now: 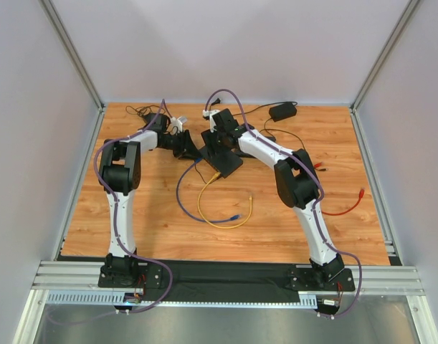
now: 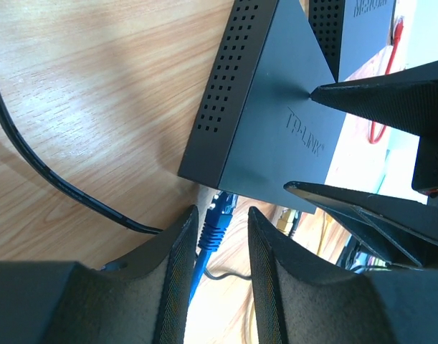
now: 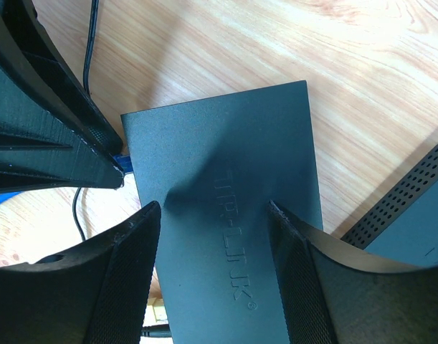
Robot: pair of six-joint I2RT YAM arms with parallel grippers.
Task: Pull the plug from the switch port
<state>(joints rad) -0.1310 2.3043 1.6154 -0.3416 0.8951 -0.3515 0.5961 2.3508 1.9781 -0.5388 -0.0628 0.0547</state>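
I should steady the port edge with my right gripper before my left gripper pulls the blue plug, as my right fingers are only over the switch's top.
The black TP-LINK switch lies on the wooden table, also in the right wrist view and the top view. A blue plug on a blue cable sits in a port on its side. My left gripper is open, its pads either side of the plug, the left pad close to it and a gap on the right. My right gripper is open, its fingertips spread over the switch's top. In the top view both grippers meet at the switch, the left gripper and the right gripper.
A second black box with vent holes lies beside the switch. A yellow plug sits in another port. A black cable crosses the table. Blue, yellow and red cables and a power adapter lie around.
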